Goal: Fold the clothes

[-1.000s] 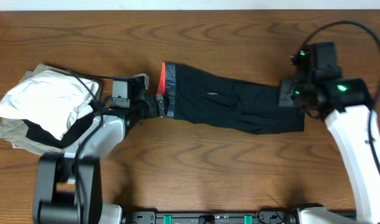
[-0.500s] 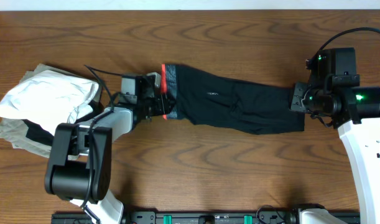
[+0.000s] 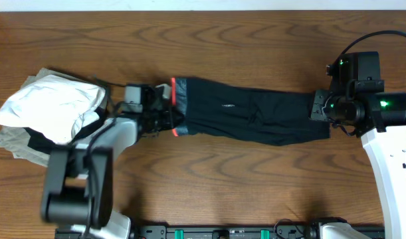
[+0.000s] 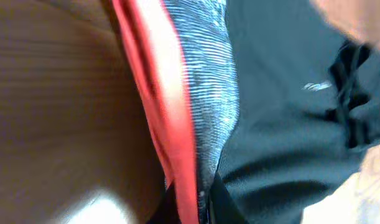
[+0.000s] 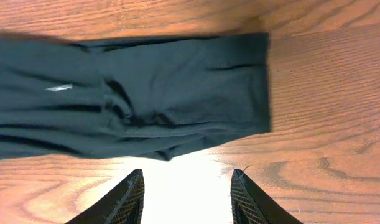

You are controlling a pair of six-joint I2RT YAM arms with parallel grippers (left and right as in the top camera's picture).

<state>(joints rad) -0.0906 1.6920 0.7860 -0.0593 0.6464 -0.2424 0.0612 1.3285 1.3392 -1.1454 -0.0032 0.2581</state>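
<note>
I should fold the waistband back over the legs [image 3: 282, 119] with my left gripper, because the pants lie stretched out with their waistband [image 3: 180, 106] toward the clothes pile and the leg end free.
A pair of black pants [image 3: 256, 114] lies stretched across the table, with a grey waistband [image 3: 181, 93] and red trim at its left end. My left gripper [image 3: 171, 121] is shut on that waistband. In the left wrist view the red trim [image 4: 171, 124] and grey band [image 4: 208, 93] run down into the gripper [image 4: 193, 210]. My right gripper [image 3: 321, 109] hovers open over the leg end at the right. From the right wrist the pants [image 5: 146, 93] lie beyond the gripper [image 5: 186, 199], and nothing sits between its fingers [image 5: 124, 202].
A pile of white, beige and dark clothes [image 3: 50, 113] sits at the table's left side, close behind the left arm. Bare wood [image 3: 222, 179] lies in front of the pants and behind them.
My left gripper has closed on the waistband. The right arm has shifted slightly to the right, still over the leg end. The pants lie straighter than before.
</note>
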